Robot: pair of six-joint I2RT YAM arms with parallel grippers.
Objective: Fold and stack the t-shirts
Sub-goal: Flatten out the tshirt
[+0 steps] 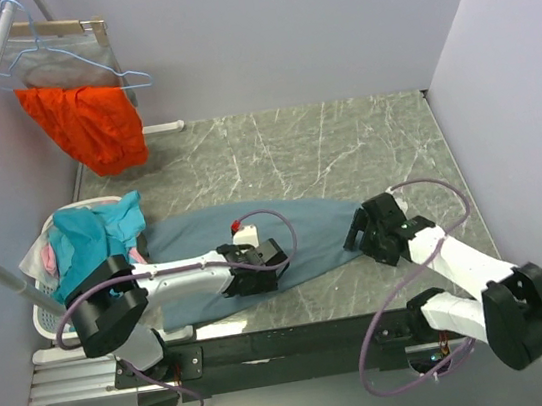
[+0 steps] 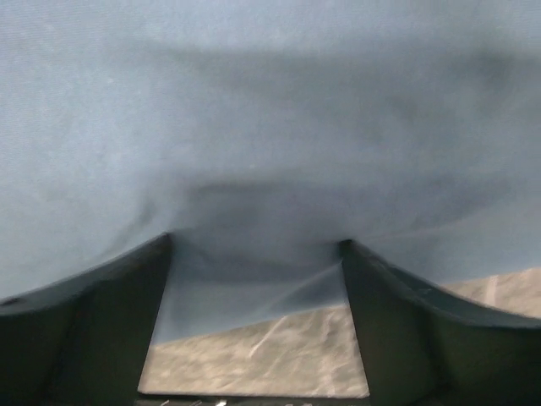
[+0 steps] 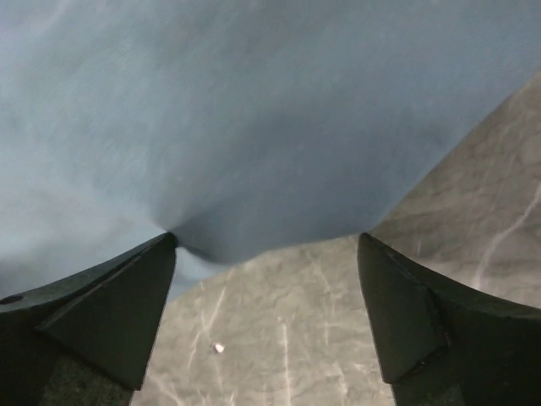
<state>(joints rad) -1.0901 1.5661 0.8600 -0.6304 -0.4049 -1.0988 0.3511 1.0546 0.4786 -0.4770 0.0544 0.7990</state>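
Note:
My right gripper is working with the slate-blue t-shirt, which lies crooked with one end (image 1: 156,245) against the basket. The t-shirt should be pinched at its opposite end (image 1: 343,225) and pulled clear before I fold it.
A large slate-blue t-shirt (image 1: 295,230) lies spread on the marble table, from the basket at the left to the middle right. My left gripper (image 1: 254,274) is low over its near edge. In the left wrist view the gripper (image 2: 255,245) is open, and both fingertips are over the shirt (image 2: 270,127) with its edge between them. My right gripper (image 1: 369,237) is at the shirt's right end. In the right wrist view it (image 3: 269,241) is open, and the shirt's edge (image 3: 254,127) touches the left fingertip (image 3: 127,296); the right fingertip is over bare table.
A white basket (image 1: 45,318) at the left holds teal and pink clothes (image 1: 94,238). A bright orange garment (image 1: 88,123) hangs on a rail at the back left. Grey marble table (image 1: 343,142) lies behind the shirt. Walls close in the back and right.

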